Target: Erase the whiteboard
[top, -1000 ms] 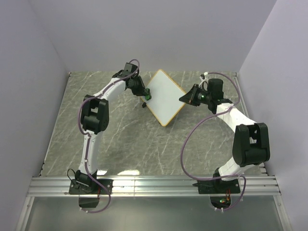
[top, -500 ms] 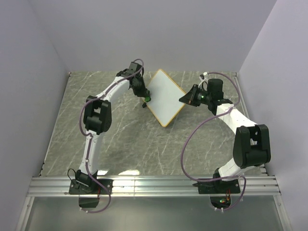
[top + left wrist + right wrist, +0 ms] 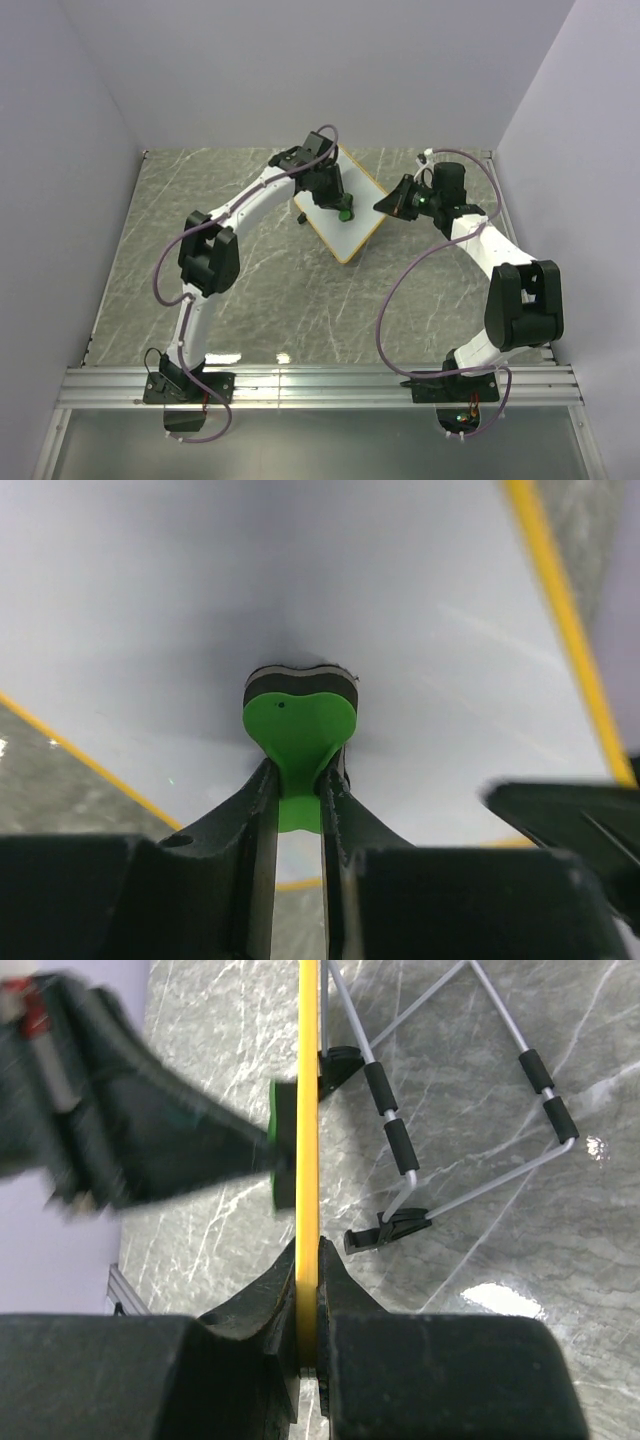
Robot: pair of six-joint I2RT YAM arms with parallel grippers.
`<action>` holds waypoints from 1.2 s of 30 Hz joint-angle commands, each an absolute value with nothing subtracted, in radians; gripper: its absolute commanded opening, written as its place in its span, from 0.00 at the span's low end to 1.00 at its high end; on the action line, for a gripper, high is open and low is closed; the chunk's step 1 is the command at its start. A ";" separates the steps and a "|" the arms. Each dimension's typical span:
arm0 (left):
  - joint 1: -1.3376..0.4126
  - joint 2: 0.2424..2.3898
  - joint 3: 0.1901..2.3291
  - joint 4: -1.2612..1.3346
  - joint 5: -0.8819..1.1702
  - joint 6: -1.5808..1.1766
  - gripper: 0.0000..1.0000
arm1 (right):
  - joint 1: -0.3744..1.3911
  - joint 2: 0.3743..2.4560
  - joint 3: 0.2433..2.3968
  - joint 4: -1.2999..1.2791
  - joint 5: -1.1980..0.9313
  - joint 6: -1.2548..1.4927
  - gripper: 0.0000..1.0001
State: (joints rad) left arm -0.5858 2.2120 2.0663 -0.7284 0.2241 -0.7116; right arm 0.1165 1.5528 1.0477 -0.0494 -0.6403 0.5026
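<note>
The whiteboard sits at a slant across its stand's black feet (image 3: pixel 385 1231). My left gripper should lift the eraser (image 3: pixel 298 725) out of the way while my right gripper turns the whiteboard square with the feet.
The whiteboard (image 3: pixel 352 222), white with a yellow-orange frame, stands tilted as a diamond at the back middle of the table. My left gripper (image 3: pixel 340 208) is shut on a small green eraser (image 3: pixel 345 214) and presses it flat against the board's white face (image 3: pixel 420 630); the eraser (image 3: pixel 300 720) shows between its fingers. My right gripper (image 3: pixel 388 204) is shut on the board's right corner, its jaws clamping the yellow frame edge (image 3: pixel 308 1140). The eraser (image 3: pixel 281 1145) shows at the left of that edge in the right wrist view. No marks show on the visible face.
The board's wire stand with black feet (image 3: pixel 390 1228) rests on the grey marble table (image 3: pixel 240 300) behind the board. Lilac walls close the table on the left, back and right. An aluminium rail (image 3: pixel 320 385) runs along the near edge.
My left gripper has slid the eraser rightward from the board's left edge onto the middle of its face. The right gripper and the board have stayed put.
</note>
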 commanded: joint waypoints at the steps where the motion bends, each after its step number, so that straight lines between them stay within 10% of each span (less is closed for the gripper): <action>1: -0.618 2.093 2.065 -0.718 0.255 -0.727 0.00 | 0.141 1.537 1.089 -0.130 -0.650 0.449 0.00; 13: -0.557 1.683 1.593 -0.726 0.034 -0.689 0.00 | 0.138 1.520 1.397 -0.382 -0.548 0.361 0.00; 36: -0.557 1.358 1.238 -0.767 -0.095 -0.788 0.00 | 0.069 1.612 1.141 -0.273 -0.361 0.167 0.00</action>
